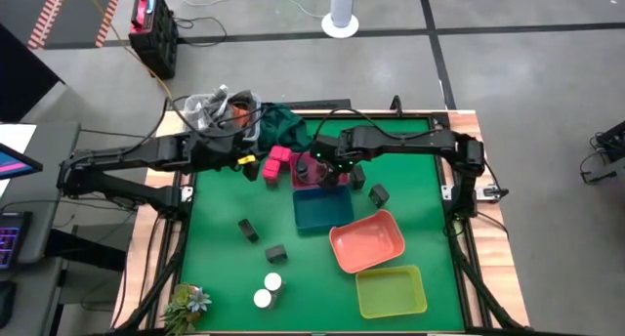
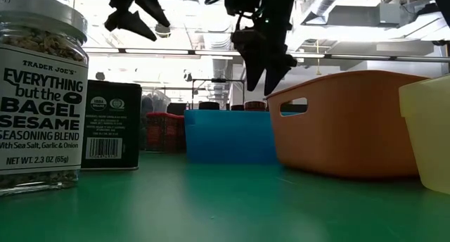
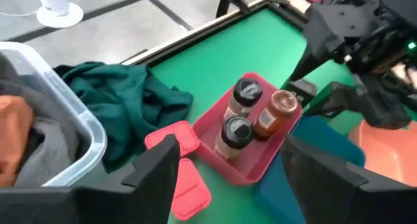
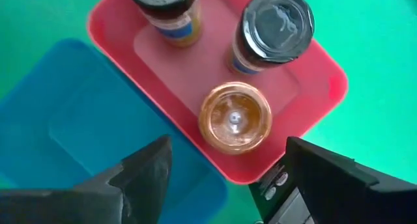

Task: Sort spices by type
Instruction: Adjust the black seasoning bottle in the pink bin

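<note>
The amber-topped jar [image 4: 235,118] is upside down next to the dark-capped jars, so my right gripper should lift it out and tip it toward my left gripper [image 1: 252,166] to be turned over.
A pink tray [image 4: 329,81] holds two upright dark-capped jars [image 4: 279,21] and an amber jar [image 4: 234,118] standing upside down. My right gripper [image 4: 221,178] hovers open above this tray [image 1: 303,180], empty. My left gripper [image 3: 228,178] is open and empty, raised by the bright pink blocks [image 3: 174,138] lying on the mat left of the tray. Dark grey boxes [image 1: 248,229] [image 1: 276,253] [image 1: 379,193] rest on the mat. Two white-capped jars [image 1: 272,281] [image 1: 262,298] stand near the near edge. The low view shows one such jar [image 2: 42,94] and a box [image 2: 112,126] close up.
A blue tray [image 1: 322,219] sits just near of the pink one, then a salmon tray [image 1: 366,241] and a yellow-green tray [image 1: 391,290] toward the near right. A clear bin of clutter [image 1: 223,111] and green cloth [image 1: 283,126] lie at the far edge. A small plant [image 1: 186,302] is at the near left corner.
</note>
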Robot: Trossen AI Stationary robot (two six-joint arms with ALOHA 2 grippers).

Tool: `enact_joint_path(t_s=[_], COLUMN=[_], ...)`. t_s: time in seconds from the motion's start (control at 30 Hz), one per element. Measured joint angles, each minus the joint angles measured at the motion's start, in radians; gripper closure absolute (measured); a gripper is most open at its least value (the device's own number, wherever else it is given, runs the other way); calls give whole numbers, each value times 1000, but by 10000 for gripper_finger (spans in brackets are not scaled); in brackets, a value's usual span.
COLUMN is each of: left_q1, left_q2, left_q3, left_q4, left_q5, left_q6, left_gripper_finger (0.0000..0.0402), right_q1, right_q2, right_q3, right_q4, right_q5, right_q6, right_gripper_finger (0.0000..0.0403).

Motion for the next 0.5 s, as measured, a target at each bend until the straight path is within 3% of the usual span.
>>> enact_joint_path(t_s=[0.5], left_q1=[0], left_q2=[0], left_q3=[0], left_q4=[-21], left_q5=[-1], left_q6=[-60], left_gripper_finger=[141], right_q1=[-16], right_q2=[0], right_q3=[-122], right_q4=[109], right_q5=[-8], right_q6=[-7], right_gripper_finger=[76])
